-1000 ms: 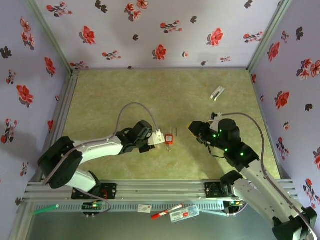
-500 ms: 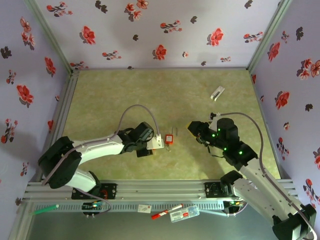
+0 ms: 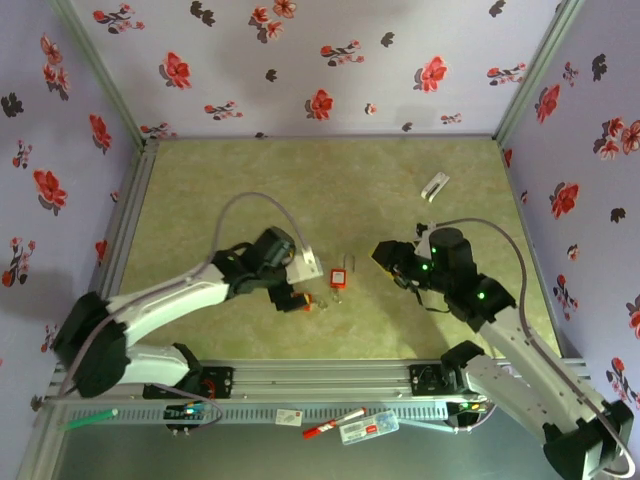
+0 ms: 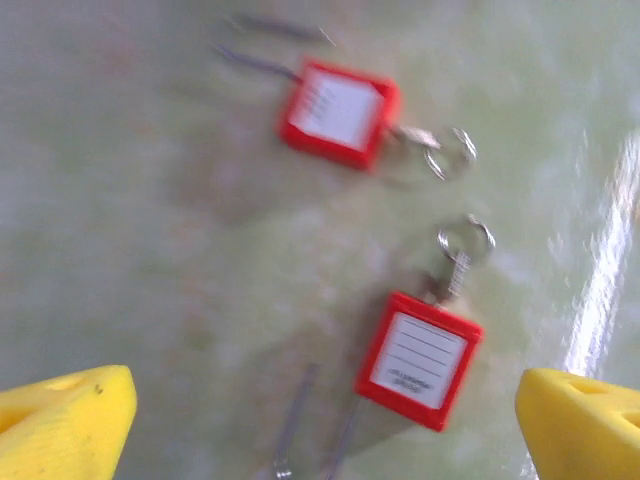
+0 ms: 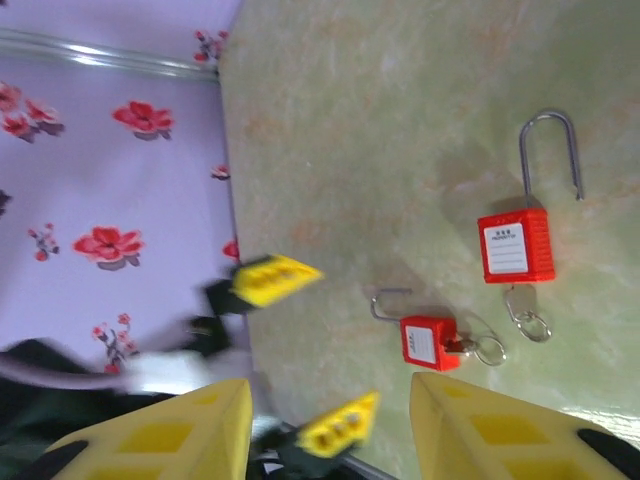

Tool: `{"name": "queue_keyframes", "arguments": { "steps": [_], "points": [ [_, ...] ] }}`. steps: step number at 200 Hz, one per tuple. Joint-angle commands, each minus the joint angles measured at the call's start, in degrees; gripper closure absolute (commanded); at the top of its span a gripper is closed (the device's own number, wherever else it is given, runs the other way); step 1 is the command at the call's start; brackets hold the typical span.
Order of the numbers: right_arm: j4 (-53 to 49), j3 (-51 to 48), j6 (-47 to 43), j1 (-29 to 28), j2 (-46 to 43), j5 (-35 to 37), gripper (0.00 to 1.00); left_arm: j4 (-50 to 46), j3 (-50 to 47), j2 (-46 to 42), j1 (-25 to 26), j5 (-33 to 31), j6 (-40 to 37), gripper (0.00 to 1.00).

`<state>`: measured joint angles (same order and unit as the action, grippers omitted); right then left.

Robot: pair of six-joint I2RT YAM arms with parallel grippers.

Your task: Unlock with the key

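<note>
The nearer padlock lies crooked below my left gripper, so that gripper should back off to let my right gripper turn this padlock parallel to the farther padlock.
Two small red padlocks lie on the green mat. The nearer padlock has the key in its bottom end, with a wire ring on it. The farther padlock also carries a ringed key. My left gripper hovers just above the nearer padlock, wide open and holding nothing. To the right of both locks, my right gripper points at them, open and empty.
A small white clip-like piece lies at the back right of the mat. Flowered walls close in the left, back and right. Pens and small items lie on the aluminium rail in front of the arm bases.
My left gripper has opened wide and risen a little, still over the padlocks. The right gripper's fingers have spread a little, with the arm almost still.
</note>
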<state>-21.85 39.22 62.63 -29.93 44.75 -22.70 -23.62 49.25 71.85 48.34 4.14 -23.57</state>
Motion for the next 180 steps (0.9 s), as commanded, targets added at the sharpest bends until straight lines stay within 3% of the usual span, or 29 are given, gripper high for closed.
{"name": "queue_keyframes", "arguments": {
  "steps": [1, 15, 32, 46, 64, 86, 106, 180],
  "points": [
    [-7.8, 5.1, -9.4, -1.6, 6.5, -3.5, 0.5, -1.3, 5.1, -10.0, -4.7, 1.9, 13.0, 0.0],
    [-10.6, 9.3, -15.5, -4.9, 12.8, -2.4, 0.46, -1.0, 6.9, -15.4, -8.0, 0.3, 19.4, 0.0],
    [-13.7, 15.7, -23.3, -10.3, 22.2, -1.1, 0.43, -2.4, 10.2, -20.4, -11.2, -6.8, 29.5, 0.0],
    [-17.0, 22.3, -30.3, -15.6, 30.7, 0.1, 0.4, -6.9, 15.3, -22.4, -14.5, -12.3, 37.1, 0.0],
    [-23.4, 31.8, -40.6, -23.0, 41.9, 4.1, 0.37, -13.7, 22.8, -22.4, -19.3, -13.6, 42.4, 0.0],
    [-33.9, 43.6, -51.2, -29.9, 55.0, 10.4, 0.37, -20.1, 30.4, -20.8, -21.4, -13.7, 42.2, 0.0],
    [-38.5, 48.9, -56.2, -32.4, 62.6, 14.9, 0.37, -23.1, 34.0, -20.0, -21.8, -14.1, 40.6, 0.0],
    [-37.7, 51.7, -60.5, -33.3, 69.2, 22.0, 0.37, -25.0, 33.3, -21.2, -22.1, -15.6, 39.8, 0.0]
  ]
}}
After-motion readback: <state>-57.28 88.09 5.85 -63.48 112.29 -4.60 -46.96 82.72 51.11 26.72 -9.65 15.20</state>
